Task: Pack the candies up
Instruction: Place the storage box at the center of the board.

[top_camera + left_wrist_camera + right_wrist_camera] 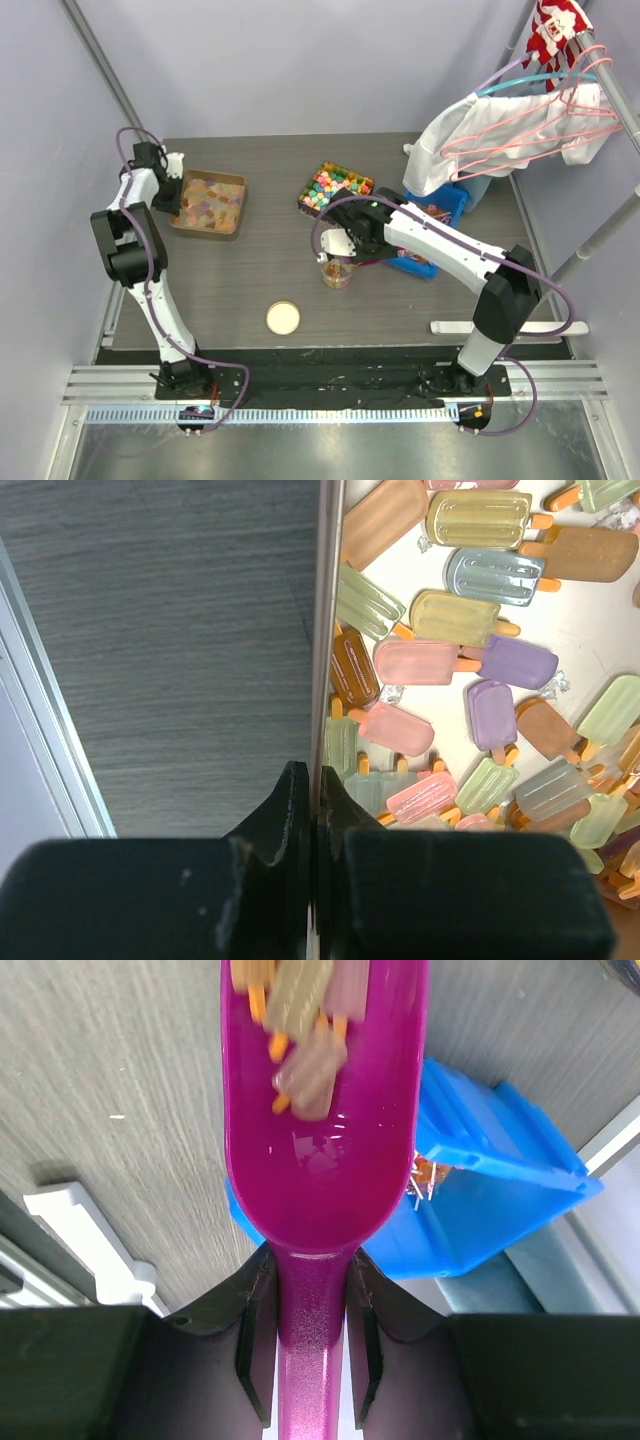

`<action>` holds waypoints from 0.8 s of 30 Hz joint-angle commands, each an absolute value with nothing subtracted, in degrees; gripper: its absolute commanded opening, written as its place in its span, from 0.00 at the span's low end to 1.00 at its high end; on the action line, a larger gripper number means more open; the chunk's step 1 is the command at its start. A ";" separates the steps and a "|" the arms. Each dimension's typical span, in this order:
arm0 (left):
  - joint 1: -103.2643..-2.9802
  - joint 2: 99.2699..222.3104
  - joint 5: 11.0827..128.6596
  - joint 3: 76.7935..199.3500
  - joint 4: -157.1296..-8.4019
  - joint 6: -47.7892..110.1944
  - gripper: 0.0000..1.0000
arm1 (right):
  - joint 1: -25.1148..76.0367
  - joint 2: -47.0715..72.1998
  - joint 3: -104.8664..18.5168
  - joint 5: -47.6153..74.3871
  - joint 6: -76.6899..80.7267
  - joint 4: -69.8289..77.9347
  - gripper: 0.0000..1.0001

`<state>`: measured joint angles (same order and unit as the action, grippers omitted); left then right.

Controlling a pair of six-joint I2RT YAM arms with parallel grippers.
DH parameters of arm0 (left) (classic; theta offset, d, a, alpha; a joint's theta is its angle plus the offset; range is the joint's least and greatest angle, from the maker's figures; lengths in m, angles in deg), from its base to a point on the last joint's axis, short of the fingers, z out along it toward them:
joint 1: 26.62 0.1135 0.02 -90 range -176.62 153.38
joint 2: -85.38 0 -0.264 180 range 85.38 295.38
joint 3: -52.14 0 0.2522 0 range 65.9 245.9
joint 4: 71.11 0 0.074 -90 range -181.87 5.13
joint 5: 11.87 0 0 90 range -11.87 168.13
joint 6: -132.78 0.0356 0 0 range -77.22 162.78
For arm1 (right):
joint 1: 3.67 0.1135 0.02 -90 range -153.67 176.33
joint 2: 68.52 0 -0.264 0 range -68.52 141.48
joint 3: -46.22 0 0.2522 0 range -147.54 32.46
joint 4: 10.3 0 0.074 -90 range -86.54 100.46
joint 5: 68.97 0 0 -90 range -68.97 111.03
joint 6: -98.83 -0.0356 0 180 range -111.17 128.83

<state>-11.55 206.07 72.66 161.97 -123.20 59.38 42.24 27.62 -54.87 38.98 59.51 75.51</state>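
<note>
The tin's rim (327, 620) is held in my left gripper and the way to the table's far corner (180, 150) is clear, so my left gripper continues to drag the tin there and then lets go.
The candies (430, 660) are small popsicle-shaped gummies in orange, yellow, pink, purple and pale tones, piled in a shallow tin (208, 232). My left gripper (318, 800) is shut on the tin's thin left rim (328, 630), at the tin's left side in the top view (174, 198). My right gripper (311, 1290) is shut on the handle of a magenta scoop (320, 1180), which holds several candies (300, 1030) near its far end, blurred. In the top view the right gripper (348, 242) holds the scoop tipped over a small clear jar (337, 273) with candies inside.
A round pale lid (283, 318) lies near the front. A box of bright mixed sweets (335, 187) stands behind the jar. A blue bin (430, 215) sits under the right arm and shows in the right wrist view (500, 1190). White cloth on hangers (500, 130) hangs at the back right.
</note>
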 commanded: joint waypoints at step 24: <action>-9.84 221.35 73.91 189.03 -128.28 56.58 0.00 | 46.61 30.80 -64.56 47.58 59.72 78.16 0.01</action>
<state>-10.53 220.16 74.19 182.72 -128.57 57.68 46.75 32.78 -59.96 47.83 59.55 77.72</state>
